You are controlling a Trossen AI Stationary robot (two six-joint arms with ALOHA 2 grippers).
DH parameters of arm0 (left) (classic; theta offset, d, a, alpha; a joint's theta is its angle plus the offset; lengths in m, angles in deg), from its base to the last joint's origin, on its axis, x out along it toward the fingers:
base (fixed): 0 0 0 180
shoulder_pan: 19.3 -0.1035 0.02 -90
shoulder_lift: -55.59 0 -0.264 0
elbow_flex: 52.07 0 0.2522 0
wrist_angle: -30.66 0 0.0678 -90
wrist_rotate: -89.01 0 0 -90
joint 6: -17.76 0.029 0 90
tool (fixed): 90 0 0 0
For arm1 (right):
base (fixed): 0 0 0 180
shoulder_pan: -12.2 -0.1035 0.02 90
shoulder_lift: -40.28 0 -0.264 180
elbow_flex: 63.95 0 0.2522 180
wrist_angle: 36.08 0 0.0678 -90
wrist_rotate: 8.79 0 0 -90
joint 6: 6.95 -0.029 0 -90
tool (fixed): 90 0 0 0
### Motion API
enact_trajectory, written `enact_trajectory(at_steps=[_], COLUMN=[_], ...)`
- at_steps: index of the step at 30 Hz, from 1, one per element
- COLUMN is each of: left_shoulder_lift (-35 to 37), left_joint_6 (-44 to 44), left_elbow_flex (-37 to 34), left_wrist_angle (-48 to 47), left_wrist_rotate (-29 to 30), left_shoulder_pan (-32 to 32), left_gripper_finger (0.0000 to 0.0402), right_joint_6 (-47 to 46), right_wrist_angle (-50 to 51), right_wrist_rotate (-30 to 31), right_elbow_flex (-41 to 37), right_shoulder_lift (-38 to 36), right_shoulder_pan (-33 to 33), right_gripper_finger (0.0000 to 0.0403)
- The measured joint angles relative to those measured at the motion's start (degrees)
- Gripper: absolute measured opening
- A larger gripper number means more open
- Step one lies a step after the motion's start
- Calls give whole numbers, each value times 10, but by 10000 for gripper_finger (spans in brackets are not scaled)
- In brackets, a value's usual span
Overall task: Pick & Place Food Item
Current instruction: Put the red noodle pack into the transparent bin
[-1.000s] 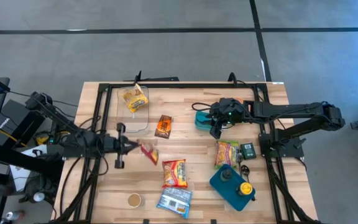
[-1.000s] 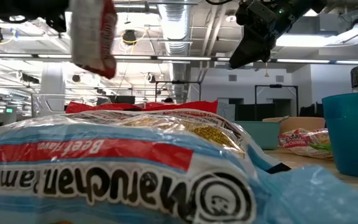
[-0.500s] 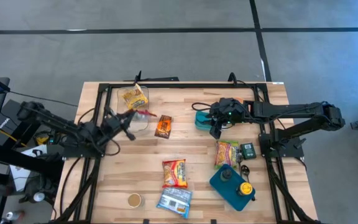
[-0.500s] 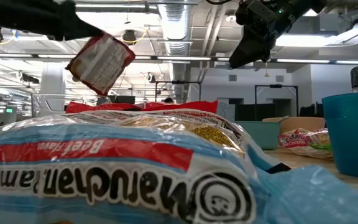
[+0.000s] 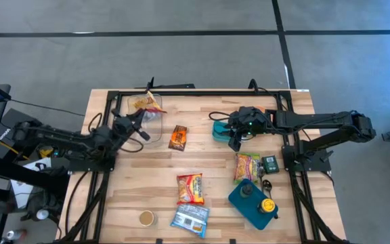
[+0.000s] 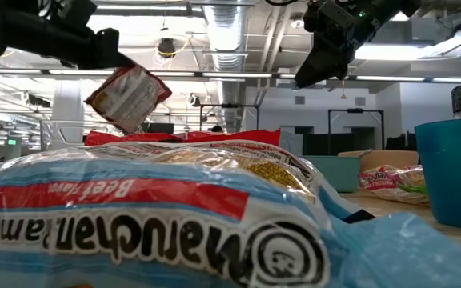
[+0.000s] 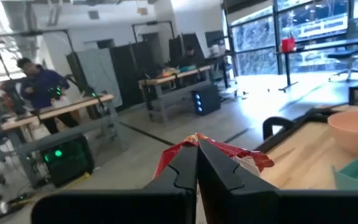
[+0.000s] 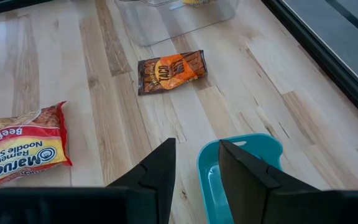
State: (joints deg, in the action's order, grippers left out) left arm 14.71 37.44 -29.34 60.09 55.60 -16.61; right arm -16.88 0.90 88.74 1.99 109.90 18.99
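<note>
My left gripper is holding the red packet hanging free (image 6: 129,98), and there is room (image 5: 154,125) beside the yellow packet in the clear container. It should go on moving down before it lets go inside the container's rim.
My left gripper (image 5: 143,120) is shut on a small red and white food packet (image 5: 155,111), high over the clear plastic container (image 5: 152,137) at the table's far left. A yellow packet (image 5: 141,103) lies in that container. In the low view the packet (image 6: 128,98) hangs tilted below the gripper (image 6: 102,48). My right gripper (image 5: 235,140) is open and empty, above the near edge of a teal bowl (image 8: 244,168). My left gripper pinches the red packet by one edge (image 7: 188,149) between its two shut fingers, which hide the exact place of contact. The fingers come from the table's left, slanting toward the far edge. The packet sticks out past the fingertips, tilted and lifted clear above the container.
An orange taco packet (image 5: 177,137) lies beside the container. Two ramen packs (image 5: 190,188) (image 5: 189,218), a small cup (image 5: 146,217), a green and yellow packet (image 5: 246,167), a blue bin holding jars (image 5: 252,202) and a dark box (image 5: 270,163) lie toward the near side. A black frame (image 5: 107,135) borders the table.
My left gripper has carried the red packet from over the table's middle left toward the far edge, ending above the clear container, and has turned toward the far right. The packet stays lifted clear; it has tipped from hanging upright to tilted.
</note>
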Motion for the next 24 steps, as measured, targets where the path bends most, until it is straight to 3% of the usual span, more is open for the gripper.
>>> enact_trajectory(at_steps=[12, 24], left_shoulder_lift=[0, 0], left_joint_6=[-155, -250], left_elbow_flex=[0, 0], left_wrist_angle=[-136, -225], left_wrist_rotate=[-173, -325], left_shoulder_pan=[-129, -279], left_gripper_finger=[0, 0], right_joint_6=[5, 5], right_wrist_angle=[0, 0], right_wrist_rotate=[0, 0], right_elbow_flex=[0, 0], right_shoulder_lift=[0, 0], right_shoulder_pan=[0, 0], right_gripper_finger=[115, 115])
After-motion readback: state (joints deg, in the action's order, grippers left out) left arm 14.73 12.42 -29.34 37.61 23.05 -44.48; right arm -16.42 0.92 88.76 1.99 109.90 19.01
